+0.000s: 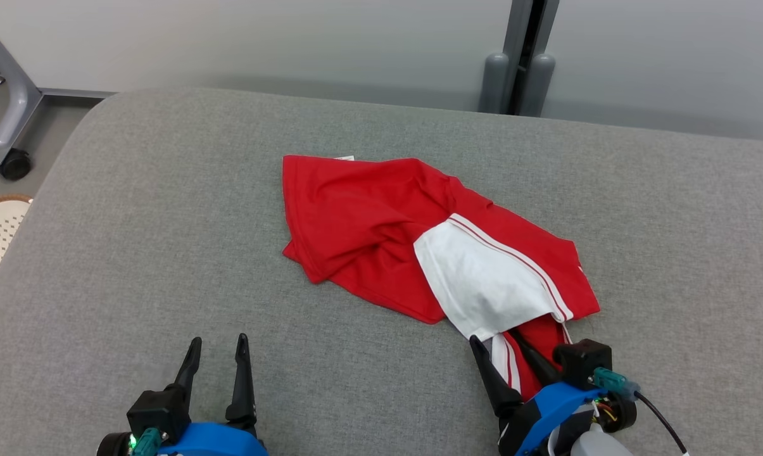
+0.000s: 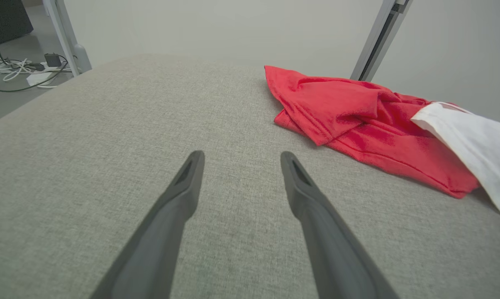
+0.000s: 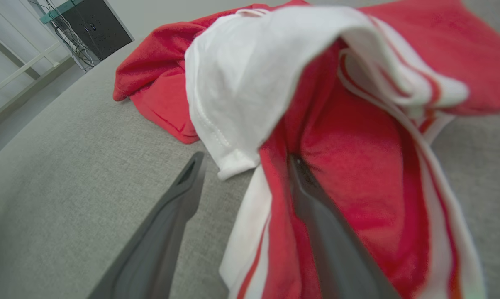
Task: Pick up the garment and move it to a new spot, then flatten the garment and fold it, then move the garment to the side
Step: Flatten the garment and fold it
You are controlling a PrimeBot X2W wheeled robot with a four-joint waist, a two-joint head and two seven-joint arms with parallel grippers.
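I see a red layer with striped trim (image 1: pixel 510 361) showing under the white sleeve (image 1: pixel 492 273), so the garment will spread out wider when I pull the sleeve.
A red garment (image 1: pixel 356 215) with a white sleeve and white stripes lies crumpled in the middle of the grey padded surface (image 1: pixel 166 253). My right gripper (image 1: pixel 496 342) stands open at the garment's near right corner. In the right wrist view the white hem and a red fold of the garment (image 3: pixel 254 62) lie between the spread fingers of this gripper (image 3: pixel 245 158), and one finger rests against the red cloth. My left gripper (image 1: pixel 219 340) is open over bare surface, well to the left of the garment (image 2: pixel 357 112); nothing is between the fingers of this gripper (image 2: pixel 242 154).
The surface ends in a rounded edge on the left, with floor below it. A grey wheeled frame leg (image 1: pixel 11 107) stands at the far left. A grey post (image 1: pixel 520 69) rises behind the back edge against a pale wall. Cables (image 2: pixel 21 70) lie on the floor.
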